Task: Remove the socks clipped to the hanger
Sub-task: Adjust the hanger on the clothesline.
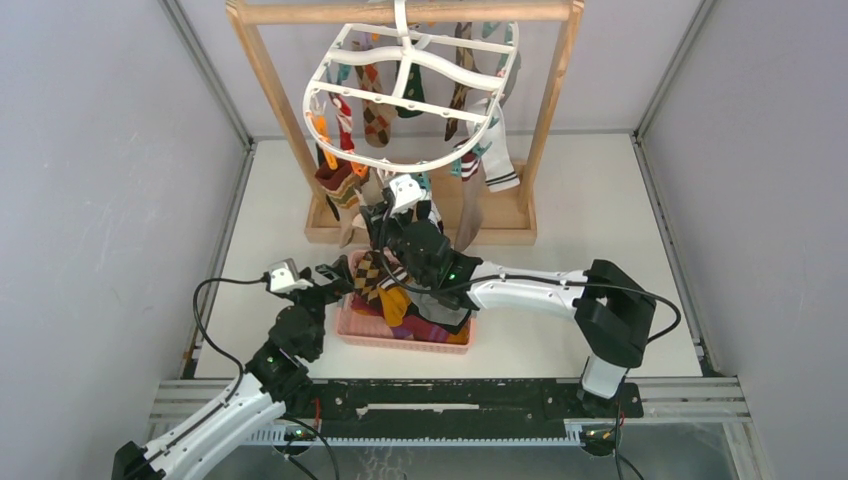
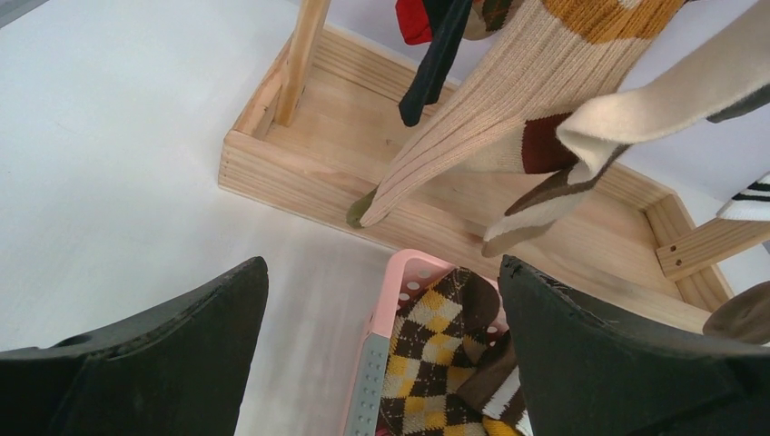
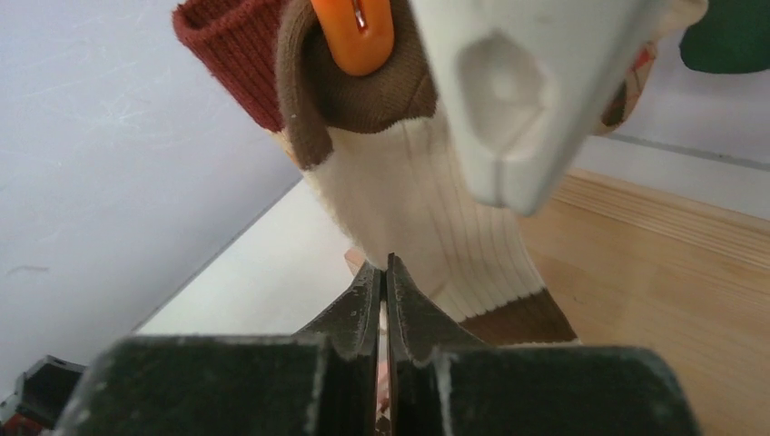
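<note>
My right gripper should keep turning the hanger by this sock (image 3: 409, 195) until other socks hang near the basket, because the orange clip (image 3: 361, 38) holds the cream sock on the hanger.
The white oval hanger (image 1: 410, 90) hangs from the wooden stand, with several socks (image 1: 375, 110) clipped under it. My right gripper (image 1: 380, 195) is raised under its near left side. In the right wrist view its jaws (image 3: 383, 263) are shut, pinching the lower edge of a cream ribbed sock (image 3: 427, 218) with a brown cuff, held above by an orange clip (image 3: 354, 32). My left gripper (image 1: 335, 275) is open and empty over the left rim of the pink basket (image 2: 399, 291), where an argyle sock (image 2: 436, 354) lies.
The wooden frame stand (image 1: 420, 232) has a boxed base just behind the basket (image 1: 350, 325), which holds several loose socks. Beige and cream socks (image 2: 472, 136) dangle low over the base. Grey walls close in on both sides.
</note>
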